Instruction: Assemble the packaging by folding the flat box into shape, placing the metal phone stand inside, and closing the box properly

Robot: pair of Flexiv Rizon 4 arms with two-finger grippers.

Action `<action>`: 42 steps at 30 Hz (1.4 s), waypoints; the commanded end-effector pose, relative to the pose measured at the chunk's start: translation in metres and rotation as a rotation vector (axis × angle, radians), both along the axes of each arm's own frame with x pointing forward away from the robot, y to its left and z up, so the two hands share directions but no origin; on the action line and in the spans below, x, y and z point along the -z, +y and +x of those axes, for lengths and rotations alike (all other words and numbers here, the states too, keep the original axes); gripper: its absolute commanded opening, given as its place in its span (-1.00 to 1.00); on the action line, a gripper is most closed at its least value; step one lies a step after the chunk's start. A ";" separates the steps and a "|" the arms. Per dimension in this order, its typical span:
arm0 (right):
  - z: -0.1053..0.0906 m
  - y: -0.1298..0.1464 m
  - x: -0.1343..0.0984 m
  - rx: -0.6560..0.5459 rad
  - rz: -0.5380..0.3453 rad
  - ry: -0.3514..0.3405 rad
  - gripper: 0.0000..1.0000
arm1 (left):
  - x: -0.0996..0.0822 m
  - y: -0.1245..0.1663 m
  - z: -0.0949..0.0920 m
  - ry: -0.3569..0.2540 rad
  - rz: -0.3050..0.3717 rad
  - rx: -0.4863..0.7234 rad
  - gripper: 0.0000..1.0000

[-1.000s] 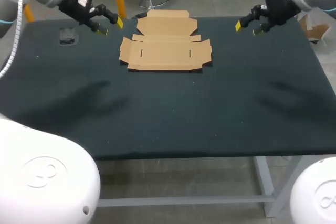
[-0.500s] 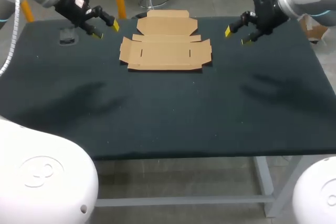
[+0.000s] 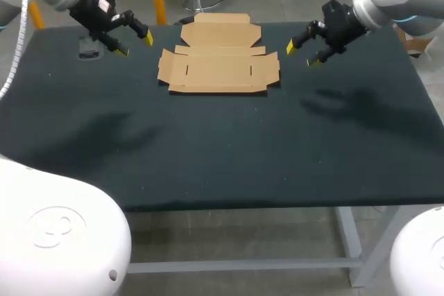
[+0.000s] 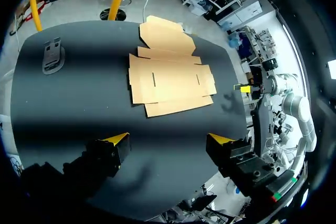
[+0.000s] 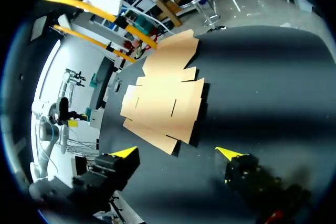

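My gripper will slide the cardboard box (image 3: 218,72) along in one piece when I pull the cardboard box's side flap, because the far panel (image 3: 220,35) runs into the near one as a single flat sheet.
The flat brown cardboard box (image 3: 218,57) lies unfolded at the back middle of the dark table. The metal phone stand (image 3: 89,50), a small dark grey piece, rests at the back left. My left gripper (image 3: 135,44) hovers open between the stand and the box's left edge, holding nothing. My right gripper (image 3: 301,55) hovers open just beyond the box's right edge, also holding nothing. In the left wrist view the box (image 4: 170,74) and the stand (image 4: 52,56) lie ahead of the open gripper (image 4: 168,140). The right wrist view has the box (image 5: 165,100) ahead of its open gripper (image 5: 176,153).
The black table mat (image 3: 222,143) stretches bare from the box to the front edge. The box's far flap reaches the table's back edge. Both arms cast shadows on the mat at left and right.
My right gripper has moved left and lower, closer to the box's right edge. My left gripper has shifted a little left, away from the box. Both stay open.
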State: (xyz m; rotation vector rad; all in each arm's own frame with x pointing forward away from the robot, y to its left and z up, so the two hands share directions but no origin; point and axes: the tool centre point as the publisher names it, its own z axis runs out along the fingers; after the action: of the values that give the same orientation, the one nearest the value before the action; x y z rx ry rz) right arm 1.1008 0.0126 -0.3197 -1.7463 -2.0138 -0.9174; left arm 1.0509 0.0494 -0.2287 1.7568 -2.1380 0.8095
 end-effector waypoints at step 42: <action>0.046 0.050 0.090 -0.036 0.190 0.095 -1.00 | -0.001 0.000 -0.004 -0.005 0.004 -0.005 1.00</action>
State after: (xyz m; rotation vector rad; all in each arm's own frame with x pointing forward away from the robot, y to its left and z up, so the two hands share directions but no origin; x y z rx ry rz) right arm 1.1437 0.0671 -0.4088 -1.6685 -1.8415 -0.9747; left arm 1.0469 0.0493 -0.2287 1.7625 -2.1390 0.8202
